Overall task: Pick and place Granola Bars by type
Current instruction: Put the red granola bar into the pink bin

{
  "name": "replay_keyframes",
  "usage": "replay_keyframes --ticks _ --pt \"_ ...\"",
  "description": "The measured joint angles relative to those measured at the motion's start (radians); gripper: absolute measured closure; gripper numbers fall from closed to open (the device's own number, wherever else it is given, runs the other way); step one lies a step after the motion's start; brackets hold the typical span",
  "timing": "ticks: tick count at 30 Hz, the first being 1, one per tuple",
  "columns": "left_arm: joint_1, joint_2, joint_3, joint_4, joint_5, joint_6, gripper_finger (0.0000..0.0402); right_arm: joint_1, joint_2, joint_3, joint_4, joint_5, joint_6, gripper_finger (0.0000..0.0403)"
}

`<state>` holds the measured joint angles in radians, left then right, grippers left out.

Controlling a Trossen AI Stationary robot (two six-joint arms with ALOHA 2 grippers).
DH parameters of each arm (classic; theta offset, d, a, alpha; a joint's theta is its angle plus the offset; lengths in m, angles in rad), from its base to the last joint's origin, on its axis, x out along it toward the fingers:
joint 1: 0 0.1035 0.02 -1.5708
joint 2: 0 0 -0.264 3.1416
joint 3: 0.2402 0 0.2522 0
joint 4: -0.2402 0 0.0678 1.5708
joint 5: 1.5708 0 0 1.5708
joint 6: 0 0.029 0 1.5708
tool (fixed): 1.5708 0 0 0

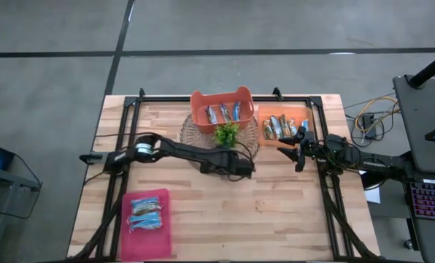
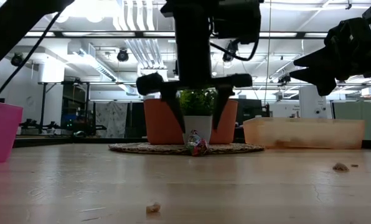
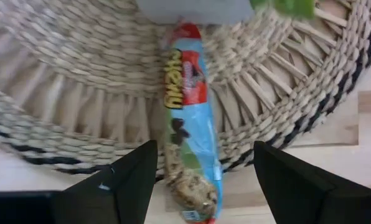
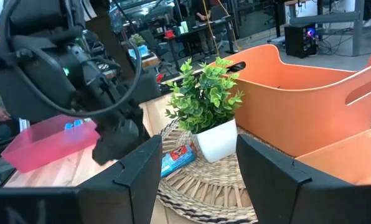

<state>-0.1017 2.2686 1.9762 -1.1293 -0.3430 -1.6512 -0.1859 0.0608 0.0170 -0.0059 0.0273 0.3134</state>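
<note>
I keep lowering my left gripper until its fingers can grip the granola bar's near end (image 3: 195, 190); they straddle its narrow width (image 3: 193, 149), clear of the white plant pot.
A blue-and-red wrapped granola bar (image 3: 188, 124) lies on the woven mat (image 3: 67, 93). Its far end is by the white plant pot (image 3: 192, 9) and its near end pokes over the mat's rim. My left gripper (image 3: 204, 155) is open, with one finger on each side of the bar and neither touching it. In the low view the left gripper (image 2: 197, 109) hangs just above the bar (image 2: 198, 146). My right gripper (image 1: 294, 147) is open and raised beside the orange tray (image 1: 299, 111), which holds brownish bars (image 1: 276, 128). More blue bars lie in the orange basket (image 1: 222, 112) and in the pink tray (image 1: 146, 213).
The small green plant (image 1: 227, 134) stands on the mat right behind the bar. The orange basket (image 4: 297, 106) is at the far edge and the pink tray (image 4: 48, 140) at the near left. Black frame rails (image 1: 327, 197) run along the table's sides. Crumbs (image 2: 153, 208) lie on the wood.
</note>
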Motion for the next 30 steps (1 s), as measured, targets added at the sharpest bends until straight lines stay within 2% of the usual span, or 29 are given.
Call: replay_keyframes --ticks 17,21,30 --pt "-0.001 0.074 -0.001 0.03 0.011 -0.019 0.0163 0.0 0.0 0.0 0.0 0.0 0.0 0.0207" --pt "-0.003 0.08 -0.001 0.027 0.009 -0.039 0.0206 0.0 0.0 0.0 0.0 0.0 0.0 0.0207" --pt "-0.005 0.085 -0.001 0.002 0.005 -0.078 0.035 0.0 0.0 0.0 0.0 0.0 0.0 0.0207"
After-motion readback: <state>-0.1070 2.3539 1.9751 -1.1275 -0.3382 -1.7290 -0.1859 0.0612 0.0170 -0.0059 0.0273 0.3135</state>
